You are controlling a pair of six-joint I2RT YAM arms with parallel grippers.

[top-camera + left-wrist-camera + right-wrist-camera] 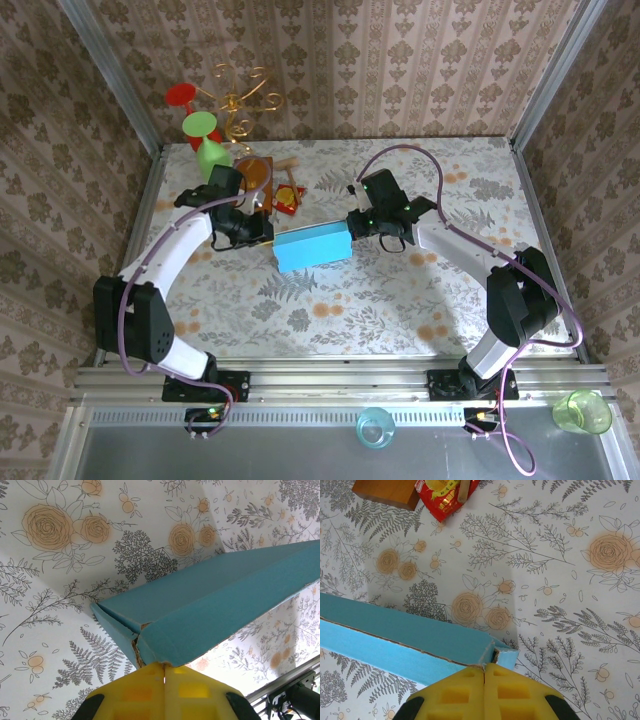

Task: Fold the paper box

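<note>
My left gripper should open and move around to face the end flap [116, 633], because the box's end flap stands away from the box's side next to this gripper's corner pinch.
The paper box [312, 246] is a light-blue closed rectangular shape held above the flowered table between both arms. My left gripper [262, 233] is shut on its left end; in the left wrist view the yellow fingers [164, 666] pinch a corner of the blue box [215, 605]. My right gripper [356, 225] is shut on the right end; in the right wrist view its yellow fingers [484, 668] clamp the corner where the box [405, 640] wall and end flap meet.
An orange-brown wooden board [255, 174] and a red snack packet [288, 199] lie behind the box. A green cone [208, 152], a red glass and a gold wire stand are at the back left. Two cups [375, 427] sit below the rail.
</note>
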